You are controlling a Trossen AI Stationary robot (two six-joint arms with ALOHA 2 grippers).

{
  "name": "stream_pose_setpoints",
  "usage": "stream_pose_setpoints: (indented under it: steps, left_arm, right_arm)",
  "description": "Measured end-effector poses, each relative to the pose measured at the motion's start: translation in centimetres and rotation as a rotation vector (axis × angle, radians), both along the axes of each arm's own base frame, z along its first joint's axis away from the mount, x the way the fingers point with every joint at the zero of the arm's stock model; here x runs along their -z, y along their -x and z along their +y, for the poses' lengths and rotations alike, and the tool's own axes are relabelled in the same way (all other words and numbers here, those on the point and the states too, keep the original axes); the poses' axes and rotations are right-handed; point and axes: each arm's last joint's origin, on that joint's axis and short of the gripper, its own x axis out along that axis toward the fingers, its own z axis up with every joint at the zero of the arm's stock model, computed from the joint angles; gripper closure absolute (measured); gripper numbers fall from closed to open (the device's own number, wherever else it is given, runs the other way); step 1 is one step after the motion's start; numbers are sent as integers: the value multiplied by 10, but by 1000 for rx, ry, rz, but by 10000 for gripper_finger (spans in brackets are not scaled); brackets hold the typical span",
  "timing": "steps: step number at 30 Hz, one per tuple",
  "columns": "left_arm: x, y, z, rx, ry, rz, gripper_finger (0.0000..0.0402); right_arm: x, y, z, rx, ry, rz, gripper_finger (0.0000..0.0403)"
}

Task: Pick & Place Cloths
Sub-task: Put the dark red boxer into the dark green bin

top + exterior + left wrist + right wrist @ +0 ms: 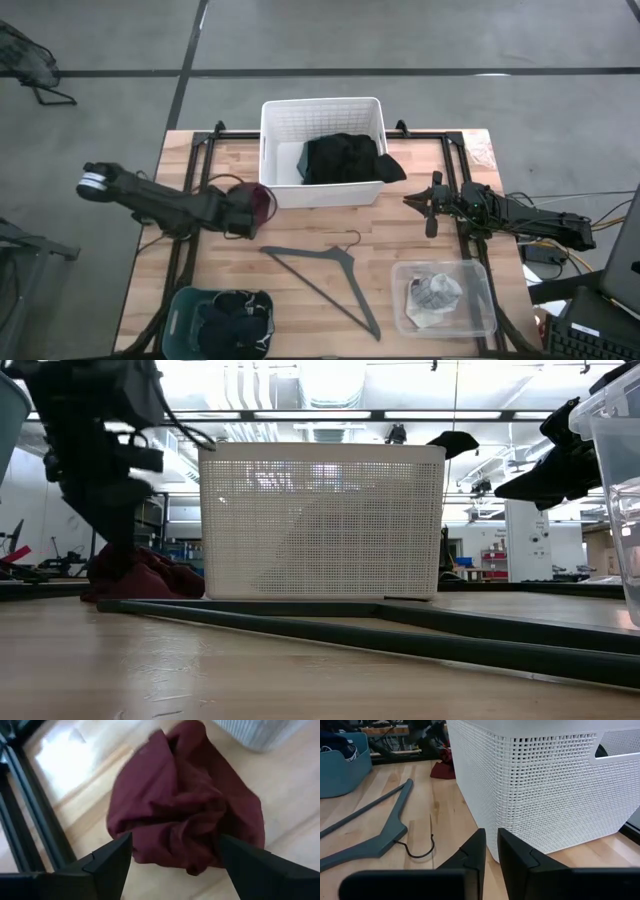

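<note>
The maroon cloth (264, 203) lies in loose, overlapping folds (197, 802). I expect it to drop open into wide flaps below my left gripper when I lift it.
A crumpled maroon cloth (185, 805) lies on the wooden table just left of the white basket's (320, 103) near corner. My left gripper (175, 840) is open and tilted down over it, one finger on each side of the cloth's near part. It shows beside the maroon cloth (266, 200) in the high view. A black cloth (345, 158) lies in the basket and drapes over its right rim. My right gripper (491, 850) is shut with nothing in it, level, right of the basket. My left gripper comes at the maroon cloth slanting down from the table's left. Its open fingers (110, 865) flank the bunched near part (170, 855), which lies on the table. I cannot tell whether they touch it.
A grey hanger (330, 275) lies on the table in front of the basket. A teal bin (180, 305) with dark cloths stands at the near left. A clear plastic tub (480, 290) holding a pale cloth stands at the near right. Black frame rails run along both sides.
</note>
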Motion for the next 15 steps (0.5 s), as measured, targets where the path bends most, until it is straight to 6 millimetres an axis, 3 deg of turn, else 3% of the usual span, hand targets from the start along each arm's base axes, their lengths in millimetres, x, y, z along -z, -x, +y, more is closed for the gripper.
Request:
stream_pose_setpoints:
  steps: [9, 15]
  left_arm:
    - [34, -3, -2, 50, 65, 73, 125]
    - [52, -1, -3, 68, 133, 97, 189]
  right_arm:
    - [0, 0, 0, 1, 0, 0, 327]
    - [0, 0, 0, 0, 0, 0, 306]
